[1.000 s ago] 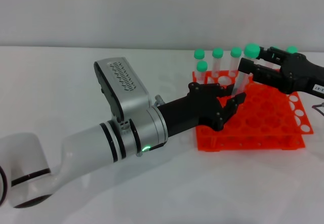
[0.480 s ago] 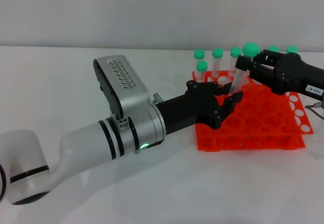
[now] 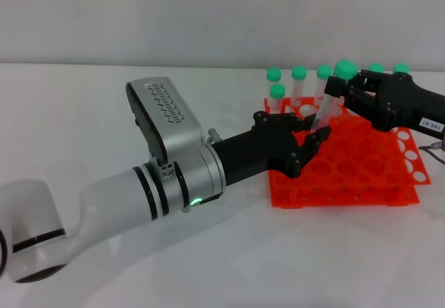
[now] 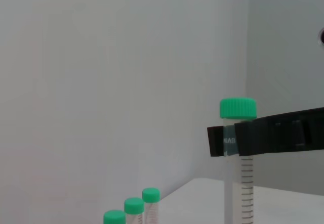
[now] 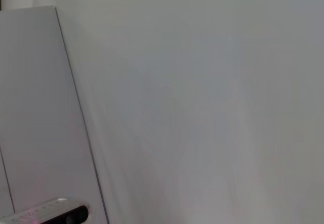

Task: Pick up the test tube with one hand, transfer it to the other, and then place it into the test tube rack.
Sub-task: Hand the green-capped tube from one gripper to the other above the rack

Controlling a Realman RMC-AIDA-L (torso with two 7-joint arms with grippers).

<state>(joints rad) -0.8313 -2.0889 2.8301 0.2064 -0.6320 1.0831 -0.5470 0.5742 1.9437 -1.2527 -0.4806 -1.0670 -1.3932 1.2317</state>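
I should open my left gripper and back it out of the way before my right gripper lowers the test tube into the rack's empty hole (image 3: 307, 109), because my left gripper is clamped on the test tube's lower end (image 3: 322, 117).
The test tube (image 3: 327, 106), clear with a green cap, hangs tilted above the left end of the orange test tube rack (image 3: 361, 172). My left gripper (image 3: 316, 128), black on the white-silver arm with the green ring light, is shut on the tube's lower end. My right gripper (image 3: 338, 89), black with a white label, reaches in from the right and is shut on the tube just below the cap. In the left wrist view the tube (image 4: 242, 183) stands upright with the right gripper's black fingers (image 4: 273, 135) clamped across it.
Several more green-capped tubes (image 3: 299, 74) stand in the rack's back rows, some showing in the left wrist view (image 4: 134, 206). The rack sits on a white table (image 3: 83, 113). A thin cable (image 3: 437, 148) lies at the right edge. The right wrist view shows wall and, at the lower left, part of the other arm's camera housing.
My right gripper has moved left and closed on the tube below its cap. My left arm has shifted slightly left, and the tube leans a little more.
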